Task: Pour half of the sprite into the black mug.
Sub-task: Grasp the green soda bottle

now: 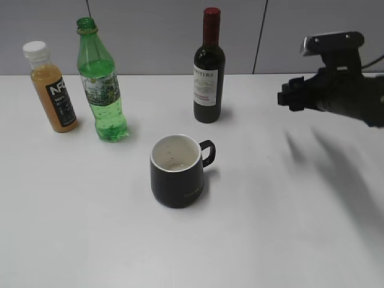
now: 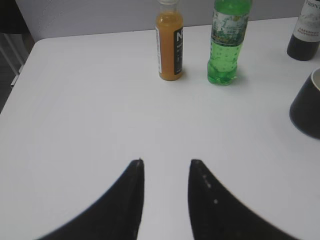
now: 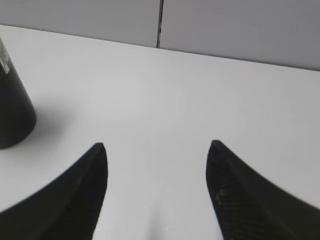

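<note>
My right gripper should back off and my left gripper should reach for the sprite [image 1: 102,87], because the sprite stands on the far side of the wine bottle [image 1: 208,78] from my right gripper.
The sprite [image 1: 102,90] is a tall green capless bottle standing upright at the back left of the white table; it also shows in the left wrist view [image 2: 227,45]. The black mug [image 1: 176,171], white inside, stands in the middle with its handle to the right; its side shows at the right edge of the left wrist view [image 2: 307,107]. My left gripper [image 2: 166,161] is open over bare table, well short of the bottles. My right gripper [image 3: 157,144] is open wide and empty; its arm [image 1: 336,90] hovers at the right, apart from everything.
An orange juice bottle [image 1: 53,90] with a white cap stands left of the sprite. A dark wine bottle [image 1: 209,72] with a red cap stands behind the mug, and shows at the left of the right wrist view [image 3: 12,110]. A grey wall backs the table.
</note>
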You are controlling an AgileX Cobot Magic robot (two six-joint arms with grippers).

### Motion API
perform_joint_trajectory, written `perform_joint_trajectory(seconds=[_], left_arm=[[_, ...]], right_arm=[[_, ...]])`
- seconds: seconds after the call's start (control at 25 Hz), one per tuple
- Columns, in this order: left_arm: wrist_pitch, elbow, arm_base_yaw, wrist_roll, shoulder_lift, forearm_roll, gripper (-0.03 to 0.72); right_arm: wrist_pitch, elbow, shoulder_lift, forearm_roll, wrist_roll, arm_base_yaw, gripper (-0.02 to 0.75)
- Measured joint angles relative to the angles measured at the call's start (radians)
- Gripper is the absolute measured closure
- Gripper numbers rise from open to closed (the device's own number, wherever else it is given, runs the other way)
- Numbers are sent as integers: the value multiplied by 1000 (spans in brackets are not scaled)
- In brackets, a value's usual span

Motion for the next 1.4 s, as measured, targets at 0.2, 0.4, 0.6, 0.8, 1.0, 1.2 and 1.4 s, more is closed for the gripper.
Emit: perform_joint_trajectory(seconds=[0.2,0.4,0.6,0.8,1.0,1.2,1.4], left_arm=[[0,0,0,0,0,0,449],[0,0,0,0,0,0,446],[0,0,0,0,0,0,302],[0,0,0,0,0,0,35],[0,1,0,0,0,0,10],[0,1,0,0,0,0,19],[0,1,0,0,0,0,53]], right_arm=[[487,-320,5,0,-2,-87,181],[981,-608,68,-31,-2,-165,133],[1323,-799,106,-136,7,-176,132],[1510,-848,106,-211,10,-176,132],[1588,-797,70,-233,33,-176,135],[1591,-652,-59,-211,38,-176,142],[1571,-443,-225,-193,38,-176,143]])
